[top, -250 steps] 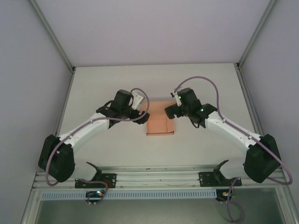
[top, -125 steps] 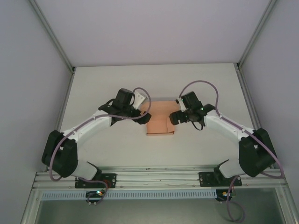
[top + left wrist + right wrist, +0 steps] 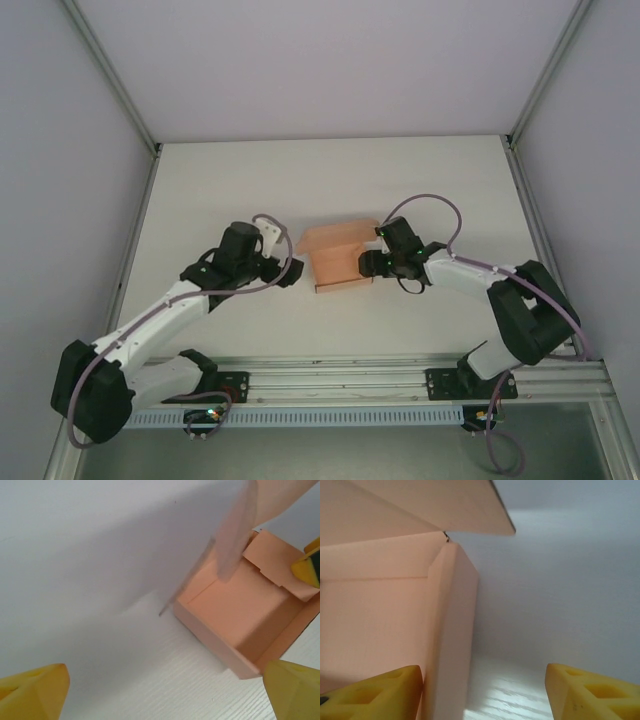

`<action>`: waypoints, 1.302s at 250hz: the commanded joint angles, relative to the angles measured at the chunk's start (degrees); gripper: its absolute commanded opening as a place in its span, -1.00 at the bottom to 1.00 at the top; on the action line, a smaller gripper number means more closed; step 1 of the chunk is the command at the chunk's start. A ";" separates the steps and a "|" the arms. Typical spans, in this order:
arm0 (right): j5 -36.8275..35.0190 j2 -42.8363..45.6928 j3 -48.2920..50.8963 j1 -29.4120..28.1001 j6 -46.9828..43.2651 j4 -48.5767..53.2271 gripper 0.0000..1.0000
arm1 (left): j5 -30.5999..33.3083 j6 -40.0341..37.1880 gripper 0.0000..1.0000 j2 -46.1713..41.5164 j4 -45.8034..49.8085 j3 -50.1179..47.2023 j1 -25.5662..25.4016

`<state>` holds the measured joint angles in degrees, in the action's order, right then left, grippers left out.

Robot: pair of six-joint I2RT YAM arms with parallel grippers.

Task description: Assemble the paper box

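Note:
The box's side flap [image 3: 277, 562] is leaning loosely over the box's bottom, so the robot's left gripper should move away while the right gripper tucks the flap in before closing [image 3: 281, 587] the box's lid.
The salmon-pink paper box [image 3: 338, 262] sits open-topped on the table's middle, its lid flap [image 3: 335, 236] tilted up at the far side. My left gripper [image 3: 291, 270] hovers just left of it, open and holding nothing. In the left wrist view the box [image 3: 235, 615] lies ahead to the right, beyond the wide-apart left gripper [image 3: 165, 695]. My right gripper [image 3: 368, 263] is at the box's right side. In the right wrist view that wall [image 3: 454, 630] stands between the open right gripper [image 3: 482, 695]; the left fingertip [image 3: 375, 692] is inside the box against it.
The white table [image 3: 200, 190] is walled by pale panels left, right and behind. A metal rail [image 3: 340, 375] with both arm bases runs along the near edge. A yellow fingertip [image 3: 307, 567] of the right gripper shows at the box's far side in the left wrist view.
The left arm drew back toward the near left, off the box. The right gripper came down to the box's right wall, its jaws narrowing. The lid flap has risen.

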<state>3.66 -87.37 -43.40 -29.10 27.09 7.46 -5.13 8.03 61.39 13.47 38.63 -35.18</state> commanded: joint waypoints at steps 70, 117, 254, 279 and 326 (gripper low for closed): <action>-2.74 -5.67 -0.54 -1.79 3.68 -1.88 -0.55 | 3.26 3.00 1.00 -5.05 -0.82 -2.64 0.20; -6.64 -7.69 -0.50 -2.61 2.55 -1.52 -0.99 | 4.11 3.58 1.00 -5.29 -0.62 -2.83 0.33; 12.30 11.52 -0.44 -3.40 1.14 -16.32 -1.00 | -13.76 12.70 1.00 -0.93 -21.03 -7.64 7.00; 17.92 13.01 -0.69 -4.28 1.02 -17.81 -1.00 | -18.68 11.90 1.00 1.65 -27.88 -5.81 5.09; 21.90 11.65 -1.27 -7.03 0.00 -18.70 -1.00 | -19.84 8.74 1.00 6.99 -28.46 1.76 2.22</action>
<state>19.88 -74.39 -44.23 -34.28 28.73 -10.59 -20.05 18.79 66.02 -9.08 34.96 -31.66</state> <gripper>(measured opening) 0.068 0.998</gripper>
